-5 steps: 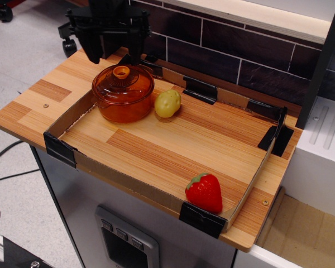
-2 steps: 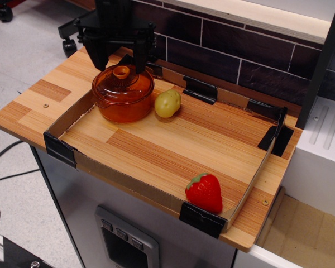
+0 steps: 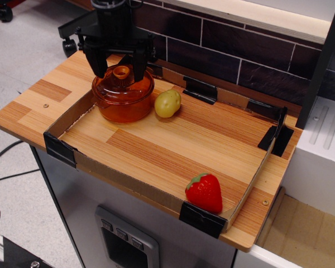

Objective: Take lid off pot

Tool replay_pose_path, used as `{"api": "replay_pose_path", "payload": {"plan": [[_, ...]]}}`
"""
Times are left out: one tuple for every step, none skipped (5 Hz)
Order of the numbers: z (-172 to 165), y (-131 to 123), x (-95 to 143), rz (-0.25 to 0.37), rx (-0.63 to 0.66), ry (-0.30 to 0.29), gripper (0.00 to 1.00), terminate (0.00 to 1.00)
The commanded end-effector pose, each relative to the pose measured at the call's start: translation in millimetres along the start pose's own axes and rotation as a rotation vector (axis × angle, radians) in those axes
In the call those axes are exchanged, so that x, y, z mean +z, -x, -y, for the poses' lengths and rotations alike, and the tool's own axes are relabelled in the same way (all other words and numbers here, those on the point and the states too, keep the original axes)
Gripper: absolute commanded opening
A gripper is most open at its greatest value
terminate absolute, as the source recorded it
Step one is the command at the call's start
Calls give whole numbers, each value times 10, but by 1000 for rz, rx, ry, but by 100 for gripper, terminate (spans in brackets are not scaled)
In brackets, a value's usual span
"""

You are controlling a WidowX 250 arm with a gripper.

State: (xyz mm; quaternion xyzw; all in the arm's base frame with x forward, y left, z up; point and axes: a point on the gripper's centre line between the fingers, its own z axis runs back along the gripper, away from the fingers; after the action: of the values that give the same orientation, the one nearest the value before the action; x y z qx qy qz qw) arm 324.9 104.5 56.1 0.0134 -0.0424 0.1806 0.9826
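My gripper will find the pot empty when it lifts the lid [image 3: 121,81], because the pot's see-through side [image 3: 124,110] shows only an even amber glow.
The amber-orange pot [image 3: 121,109] stands in the back left corner of the cardboard-walled tray [image 3: 60,149]. The translucent amber lid [image 3: 114,85] sits on it, with its small orange knob [image 3: 121,72] at the centre. My black gripper [image 3: 120,71] is open and hangs straight over the lid. One finger [image 3: 100,62] is left of the knob and the other [image 3: 140,66] is right of it. The fingertips reach down to about the knob's level and stand apart from it.
A yellow-green potato [image 3: 167,103] lies just right of the pot. A red strawberry [image 3: 204,192] sits in the front right corner of the tray. A dark brick wall [image 3: 234,58] runs behind the counter. A white unit [image 3: 324,151] stands to the right.
The gripper has come down and a little to the right, from above and behind the pot to straddling the knob. The pot, lid, potato and strawberry have not moved.
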Motion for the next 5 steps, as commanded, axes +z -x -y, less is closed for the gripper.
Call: {"api": "replay_pose_path", "payload": {"plan": [[-8,-30,50,38,-7,-18,0,0],[-21,-41,103,49,3,-13,0,0],[-48,-90,251,65,45,-16,0,0],[-48,-95,521,101,60,3,0,0],[13,-43,698,99,61,10,0,0]]}}
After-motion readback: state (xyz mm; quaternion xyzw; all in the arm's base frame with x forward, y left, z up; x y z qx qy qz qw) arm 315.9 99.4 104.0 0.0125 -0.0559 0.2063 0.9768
